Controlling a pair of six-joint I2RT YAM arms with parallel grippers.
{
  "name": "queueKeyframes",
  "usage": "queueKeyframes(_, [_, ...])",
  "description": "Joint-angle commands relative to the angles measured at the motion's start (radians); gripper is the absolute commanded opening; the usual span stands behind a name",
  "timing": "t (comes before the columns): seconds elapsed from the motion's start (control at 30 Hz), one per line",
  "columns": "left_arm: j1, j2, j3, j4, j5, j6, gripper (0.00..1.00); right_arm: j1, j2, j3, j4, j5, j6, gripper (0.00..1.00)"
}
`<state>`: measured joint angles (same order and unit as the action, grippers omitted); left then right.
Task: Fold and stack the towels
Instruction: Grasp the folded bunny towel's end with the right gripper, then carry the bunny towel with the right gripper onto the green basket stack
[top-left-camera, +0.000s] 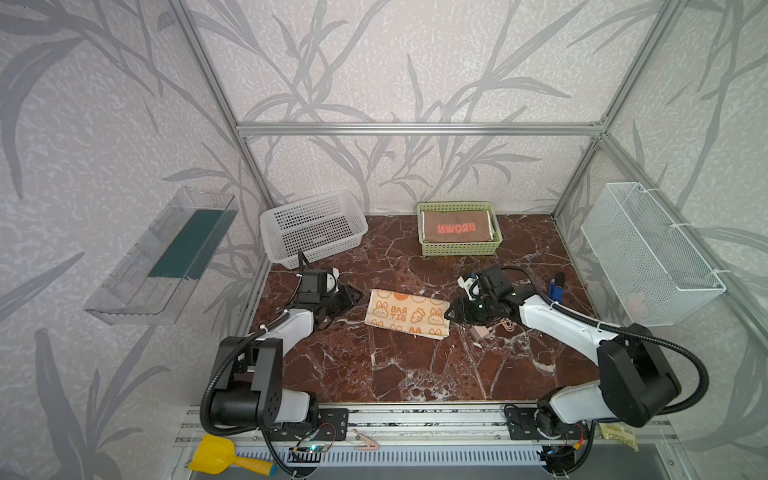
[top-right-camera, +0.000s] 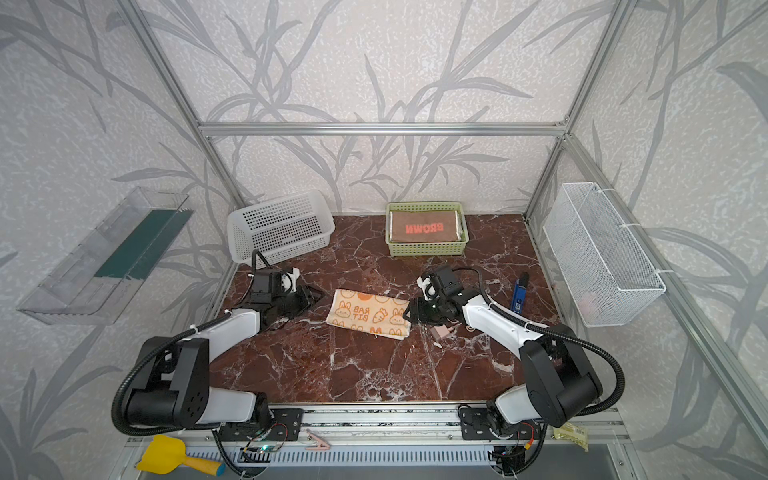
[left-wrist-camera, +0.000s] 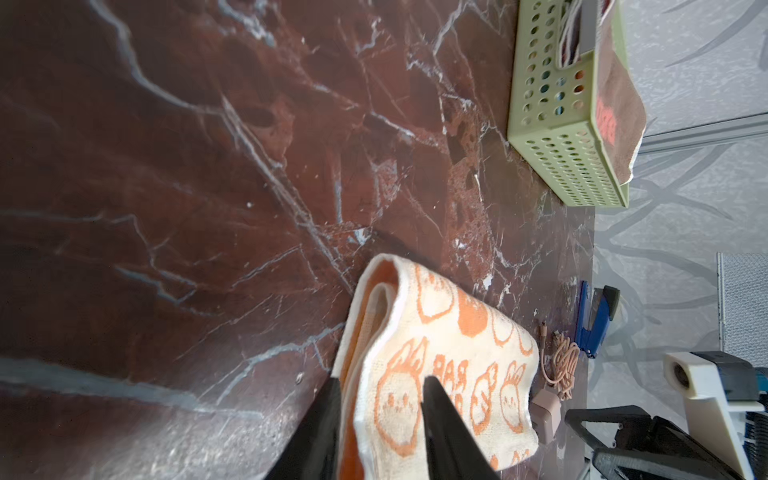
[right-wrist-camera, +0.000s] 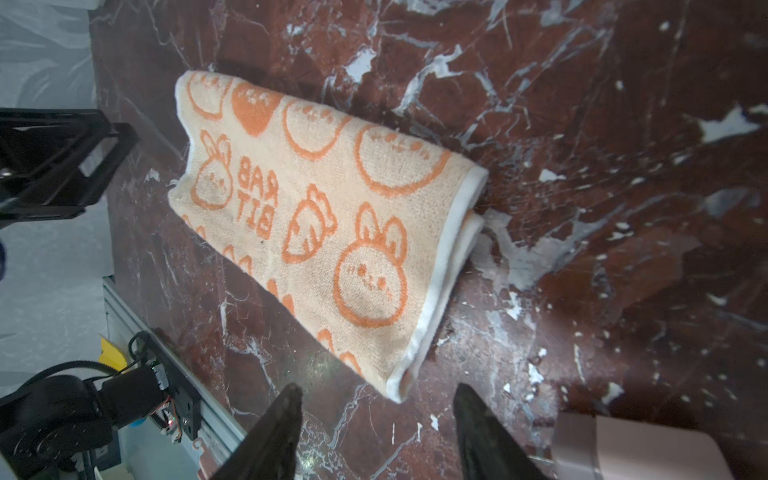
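Observation:
My gripper will lift the towel's near corner, and the towel (right-wrist-camera: 320, 220) will buckle and trail its far end, since the orange-bunny towel's far edge (right-wrist-camera: 184, 148) lies wavy and limp.
An orange-bunny towel (top-left-camera: 407, 313) (top-right-camera: 370, 313) printed "RAB BIT" lies folded into a long strip at the middle of the marble table. My left gripper (top-left-camera: 358, 296) (left-wrist-camera: 380, 395) sits at its left end, jaws apart, with the towel's folded edge (left-wrist-camera: 436, 365) showing in the gap. My right gripper (top-left-camera: 449, 313) (right-wrist-camera: 376, 399) is open just short of the towel's right corner (right-wrist-camera: 324, 216), nothing between its fingers. A brown towel lettered "BROWN" (top-left-camera: 455, 227) (top-right-camera: 424, 227) lies folded on top in the green basket (top-left-camera: 461, 249) (top-right-camera: 426, 248) at the back.
A white basket (top-left-camera: 316, 228) stands tilted at the back left. A pink charger with cable (top-left-camera: 482, 331) (right-wrist-camera: 640, 444) lies under the right arm, a blue stapler-like object (top-left-camera: 555, 286) (left-wrist-camera: 594, 320) beyond it. A wire basket (top-left-camera: 652, 253) hangs on the right wall.

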<state>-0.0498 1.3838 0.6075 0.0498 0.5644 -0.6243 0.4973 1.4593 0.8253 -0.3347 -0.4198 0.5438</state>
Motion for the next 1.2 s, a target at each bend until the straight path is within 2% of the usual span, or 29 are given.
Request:
queueKeyframes(0.0, [-0.04, -0.017, 0.072, -0.122, -0.057, 0.074, 0.35, 0.029, 0.059, 0.011, -0.051, 0.075, 0.069, 0.6])
queueKeyframes(0.17, [-0.195, 0.066, 0.143, -0.221, -0.136, 0.119, 0.35, 0.07, 0.164, 0.026, 0.002, 0.082, 0.167, 0.6])
queueKeyframes(0.4, [-0.228, 0.164, 0.056, -0.12, -0.1, 0.054, 0.35, 0.112, 0.296, 0.076, 0.065, 0.094, 0.237, 0.58])
queueKeyframes(0.47, [-0.23, 0.175, 0.038, -0.125, -0.101, 0.059, 0.35, 0.111, 0.325, 0.098, 0.074, 0.105, 0.237, 0.48])
queueKeyframes(0.53, [-0.229, 0.179, 0.026, -0.138, -0.105, 0.067, 0.34, 0.11, 0.347, 0.13, 0.065, 0.117, 0.223, 0.3])
queueKeyframes(0.6, [-0.23, 0.178, 0.013, -0.141, -0.106, 0.073, 0.34, 0.11, 0.367, 0.181, 0.028, 0.135, 0.194, 0.13])
queueKeyframes(0.7, [-0.23, 0.167, -0.004, -0.14, -0.105, 0.075, 0.34, 0.106, 0.394, 0.268, -0.041, 0.153, 0.137, 0.0])
queueKeyframes(0.9, [-0.23, 0.077, 0.017, -0.198, -0.12, 0.068, 0.38, 0.099, 0.406, 0.512, -0.25, 0.261, -0.04, 0.0])
queueKeyframes(1.03, [-0.228, 0.0, 0.07, -0.239, -0.163, 0.072, 0.39, 0.069, 0.478, 0.795, -0.456, 0.337, -0.182, 0.0])
queueKeyframes(1.17, [-0.219, -0.013, 0.116, -0.239, -0.182, 0.074, 0.39, 0.039, 0.578, 1.086, -0.607, 0.378, -0.293, 0.0])
